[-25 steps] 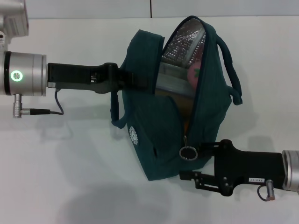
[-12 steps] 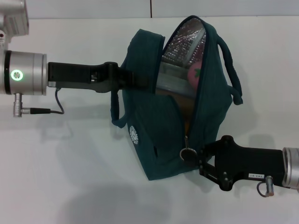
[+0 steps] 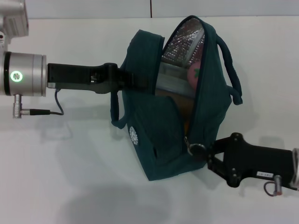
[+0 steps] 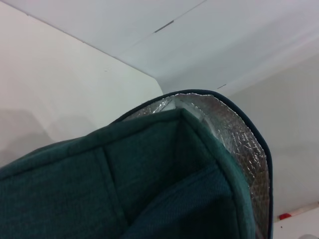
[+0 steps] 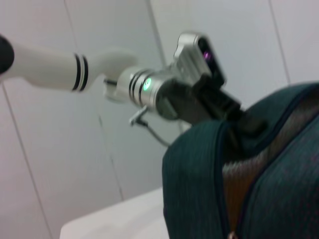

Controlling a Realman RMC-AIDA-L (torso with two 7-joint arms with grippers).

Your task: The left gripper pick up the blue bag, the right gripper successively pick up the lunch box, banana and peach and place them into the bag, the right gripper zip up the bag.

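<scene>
My left gripper is holding the blue bag's upper edge (image 3: 158, 63) and spreading the zipper wide. It should therefore let go and steady the bag's lower side (image 3: 135, 116) for zipping.
The blue bag (image 3: 161, 128) stands on the white table with its zipper open at the top, showing silver foil lining (image 3: 182, 44). My left gripper (image 3: 132, 80) is shut on the bag's left edge and holds it up. Inside I see the pink peach (image 3: 193, 73), the clear lunch box (image 3: 171, 75) and a yellow-orange strip of the banana (image 3: 186, 122). My right gripper (image 3: 204, 153) is at the bag's lower right, closed on the zipper ring pull (image 3: 195, 148). The left wrist view shows the bag's fabric (image 4: 149, 189). The right wrist view shows the bag (image 5: 199, 169) and the left gripper (image 5: 234, 112).
The white table (image 3: 70, 177) spreads under and around the bag. One padded handle (image 3: 232, 70) loops out on the bag's right side and another handle (image 3: 115, 114) hangs on the left. A grey wall runs along the back.
My right gripper turned, moved slightly right and down, and went from open beside the ring pull to closed on it. The ring pull shifted a little right. The left arm and bag stayed still.
</scene>
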